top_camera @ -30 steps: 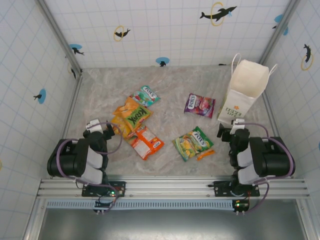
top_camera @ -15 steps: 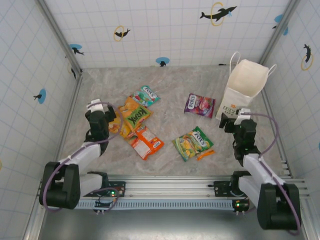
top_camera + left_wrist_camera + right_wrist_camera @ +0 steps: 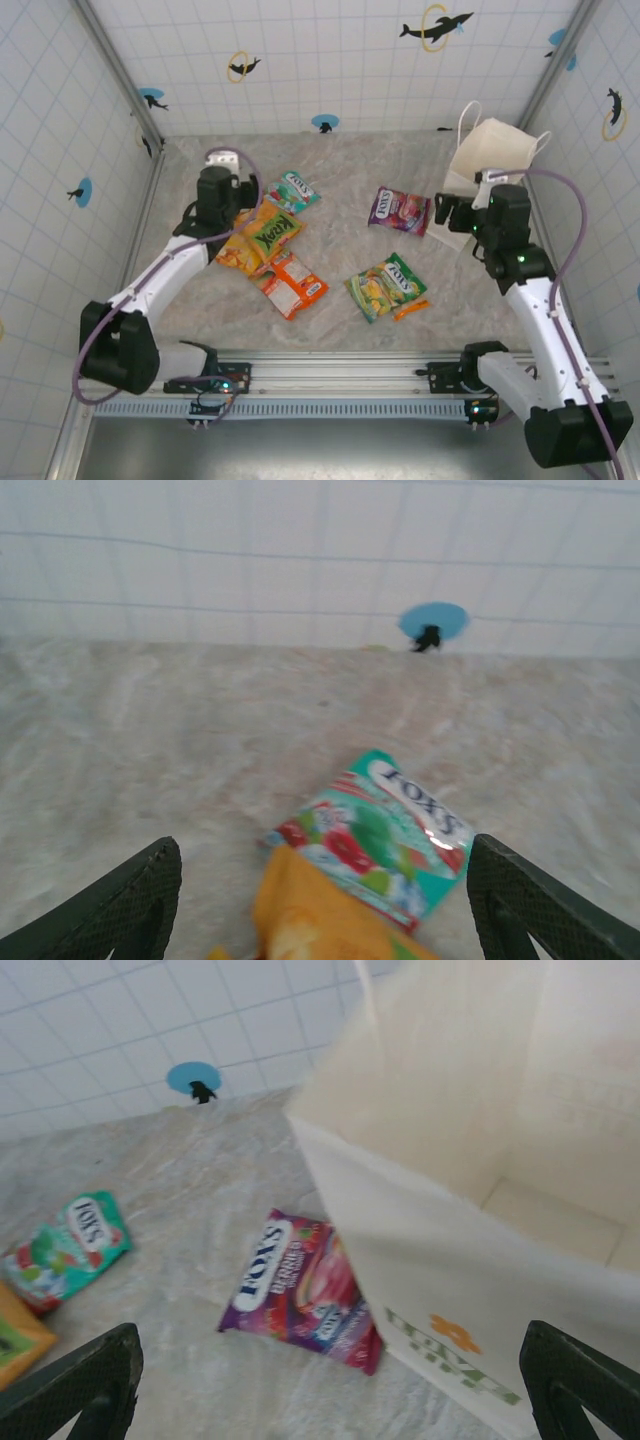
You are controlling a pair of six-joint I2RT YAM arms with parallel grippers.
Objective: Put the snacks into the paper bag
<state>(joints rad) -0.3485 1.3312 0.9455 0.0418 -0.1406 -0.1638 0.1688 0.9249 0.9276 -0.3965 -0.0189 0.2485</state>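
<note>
The paper bag [image 3: 492,146] is standing crooked at the back, a long way from the robot's left gripper, so the right gripper should first pinch its rim [image 3: 303,1126] and draw the bag forward and square.
Several snacks lie on the marble floor: a teal packet [image 3: 292,190], an orange-and-green one [image 3: 268,232], an orange-red one [image 3: 293,285], a purple one [image 3: 399,210] and a green-yellow one [image 3: 387,285]. My left gripper [image 3: 238,203] hovers open over the left pile. Its wrist view has the teal packet [image 3: 385,835] and an orange packet [image 3: 320,920] below the jaws, untouched. The paper bag [image 3: 492,150] stands open at the back right. My right gripper [image 3: 447,215] is open beside its front wall [image 3: 480,1260], with the purple packet [image 3: 300,1285] below.
A small orange packet [image 3: 410,310] lies by the green-yellow one. Tiled walls close the floor on three sides, and the bag stands close to the right wall [image 3: 590,150]. Bare floor [image 3: 340,240] separates the left pile from the purple packet.
Both arms have unfolded from their bases and reached forward, the left over the packet pile, the right up to the bag's front. The left jaws have narrowed a little.
</note>
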